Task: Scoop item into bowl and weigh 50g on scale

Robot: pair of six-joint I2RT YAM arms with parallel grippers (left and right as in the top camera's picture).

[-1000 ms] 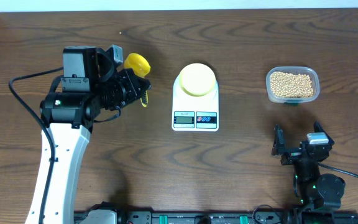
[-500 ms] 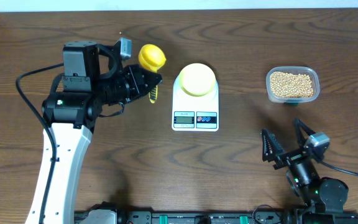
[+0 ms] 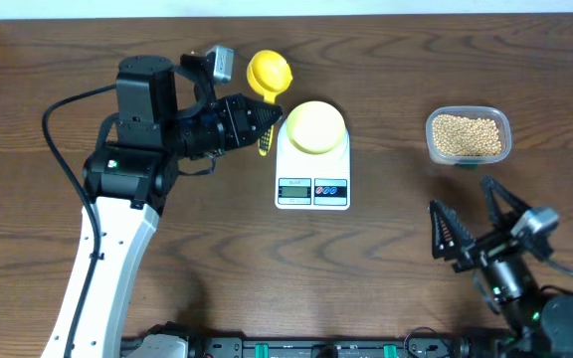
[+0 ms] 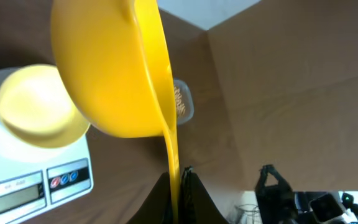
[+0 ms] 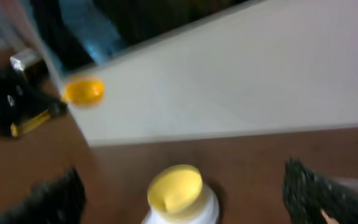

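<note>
My right gripper should keep moving closer until its open fingers can close on the yellow scoop's handle end (image 3: 265, 144), because that end sticks out free past my left gripper.
The pale yellow bowl (image 3: 313, 126) sits empty on the white scale (image 3: 312, 185) at the table's middle. It also shows in the left wrist view (image 4: 33, 106) and the right wrist view (image 5: 174, 186). My left gripper (image 3: 264, 123) is shut on the handle of a bright yellow scoop (image 3: 268, 72), held in the air just left of the bowl; the scoop (image 4: 114, 68) fills the left wrist view. The beans (image 3: 468, 134) lie in a clear tub (image 3: 469, 157) at the far right. My right gripper (image 3: 471, 224) is open and empty, near the front right.
The left arm's cable (image 3: 63, 149) loops over the table's left side. The tub with beans shows small behind the scoop in the left wrist view (image 4: 182, 102). The right wrist view is blurred.
My left gripper has carried the scoop right and up toward the scale. My right arm has lifted and its jaws have stayed wide open.
</note>
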